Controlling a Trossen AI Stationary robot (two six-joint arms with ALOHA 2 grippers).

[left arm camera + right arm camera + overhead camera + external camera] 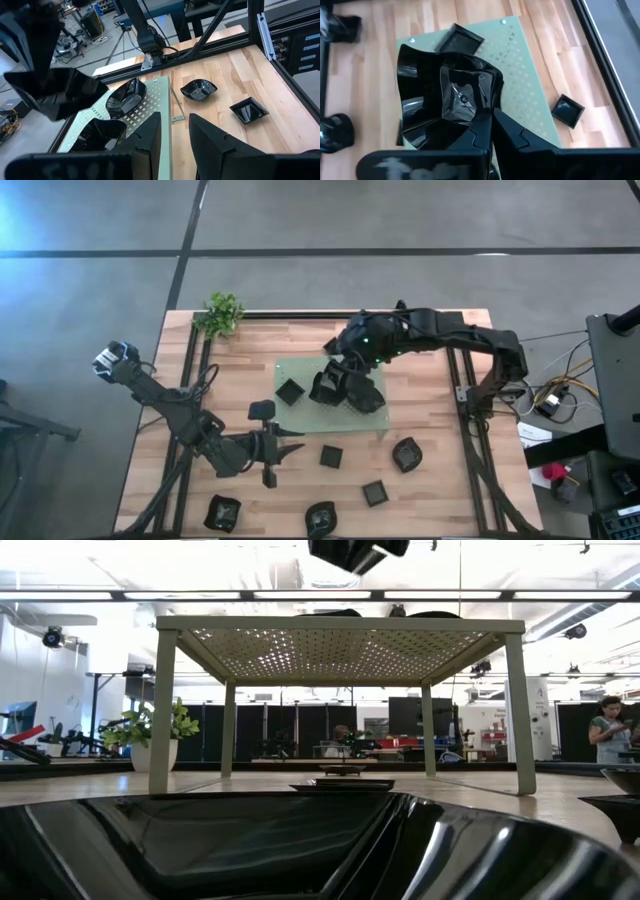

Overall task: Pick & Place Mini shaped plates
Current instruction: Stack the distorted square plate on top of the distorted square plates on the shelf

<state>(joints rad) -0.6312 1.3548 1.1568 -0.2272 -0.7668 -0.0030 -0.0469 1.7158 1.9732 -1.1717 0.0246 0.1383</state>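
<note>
My right gripper is holding a plate, and the held plate's hollow (464, 96) faces up above the matching plate (325, 390) on the shelf. It should keep moving the held plate down until the two nest.
Several small glossy black plates lie about. One square plate (290, 391) and two wavy ones rest on the light green perforated mat (300, 370), which stands on four legs (160, 710). Others lie on the wooden table near its front edge (332, 455) (406, 453) (374, 493). My right gripper (335, 385) hangs above the mat, shut on a wavy-rimmed black plate (447, 100). My left gripper (290, 448) waits open at the near left, level with the mat's near edge, nothing between its fingers (150, 135). My right gripper pinches the wavy plate by its rim (482, 117) between its two fingers. They come slanting down from the table's right side. The plate is lifted clear above the mat and tilted, its hollow facing the wrist camera.
A small green plant (222, 313) stands at the table's far left corner. Black frame rails (190, 370) run along the left and right sides of the table. One black plate (300, 840) lies right in front of the low camera. A person (607, 735) stands far behind the table.
</note>
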